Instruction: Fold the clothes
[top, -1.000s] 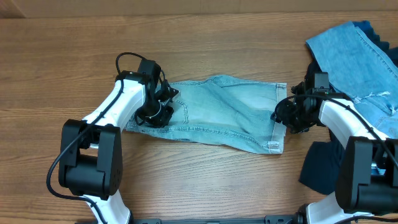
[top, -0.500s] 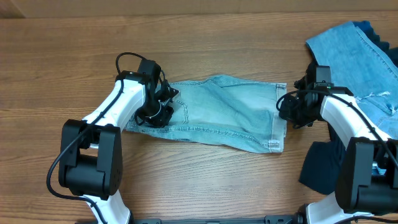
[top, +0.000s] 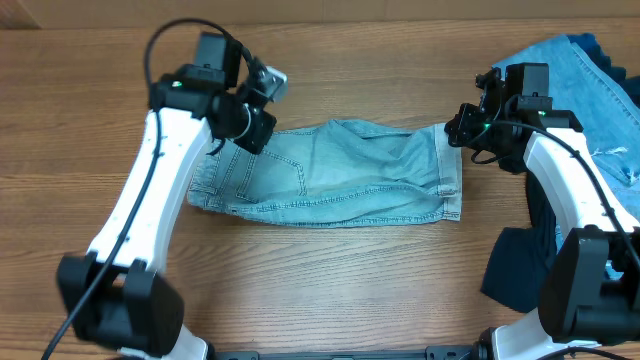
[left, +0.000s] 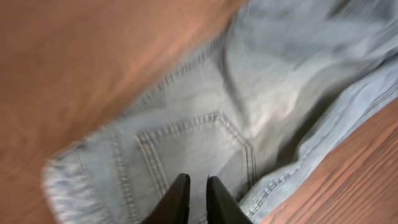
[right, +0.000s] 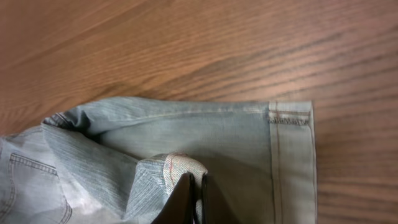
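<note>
My right gripper is holding the top leg's hem (right: 179, 167) doubled back, so next my left gripper pushes down on the back pocket (top: 278, 178) while my right gripper straightens the hem.
The pale light-blue denim shorts (top: 350, 170) lie flat across the middle of the table, waistband to the left and hems to the right. My left gripper (top: 255, 128) hovers over the upper left corner of the shorts. In the left wrist view its fingers (left: 198, 180) are shut to a thin gap above the back pocket (left: 199, 149), with no cloth between them. My right gripper (top: 462, 130) is at the upper hem corner. In the right wrist view it (right: 198, 180) is shut on a raised fold of the shorts (right: 236, 143).
Medium-blue ripped jeans (top: 570, 90) lie in a heap at the back right, behind my right arm. Dark navy cloth (top: 515, 265) lies at the front right by the right arm's base. Bare wooden table (top: 320, 290) surrounds the shorts.
My left gripper has risen from the waistband and moved toward the back. My right gripper has pulled the hem end toward the back, so the shorts now lie straighter.
</note>
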